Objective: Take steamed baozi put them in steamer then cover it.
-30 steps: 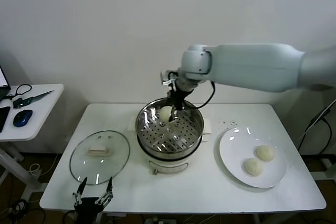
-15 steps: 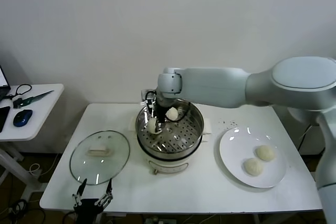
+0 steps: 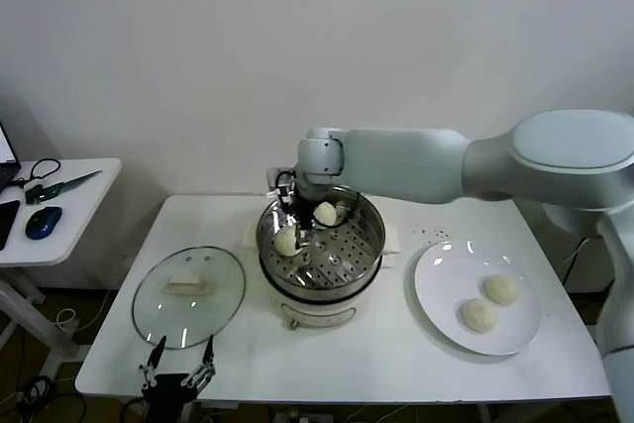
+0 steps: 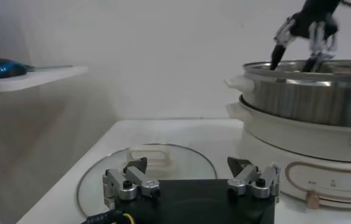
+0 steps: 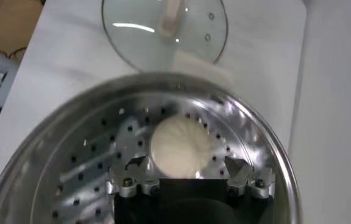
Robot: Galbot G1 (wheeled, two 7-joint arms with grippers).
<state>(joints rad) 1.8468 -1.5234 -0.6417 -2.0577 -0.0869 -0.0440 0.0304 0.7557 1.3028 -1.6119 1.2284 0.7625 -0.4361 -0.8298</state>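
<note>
I expect each baozi (image 3: 479,315) to come away in one piece when I lift it, since the white plate (image 3: 447,282) is shiny, smooth and clean around the baozi.
The steel steamer (image 3: 332,296) stands mid-table on its white base. Two cream-white baozi lie on its perforated tray, one at the left (image 3: 286,241) and one at the back (image 3: 325,213). My right gripper (image 3: 294,215) hangs inside the steamer's left side, open, just above the left baozi (image 5: 181,146), which lies between its spread fingers without touching them. Two more baozi (image 3: 500,289) (image 3: 478,315) lie on the white plate (image 3: 436,284). The glass cover (image 3: 188,294) lies flat on the table at the left. My left gripper (image 3: 176,371) is open and empty at the table's front edge.
A side table (image 3: 69,215) at the far left holds a blue mouse (image 3: 43,222) and scissors. The wall stands close behind the main table. In the left wrist view the cover (image 4: 163,164) lies just past my left gripper (image 4: 187,173), with the steamer (image 4: 309,103) beyond.
My right arm swung to the steamer's left side and lowered. A second baozi now rests on the tray, and the right fingers stand apart from it. The left arm has not moved.
</note>
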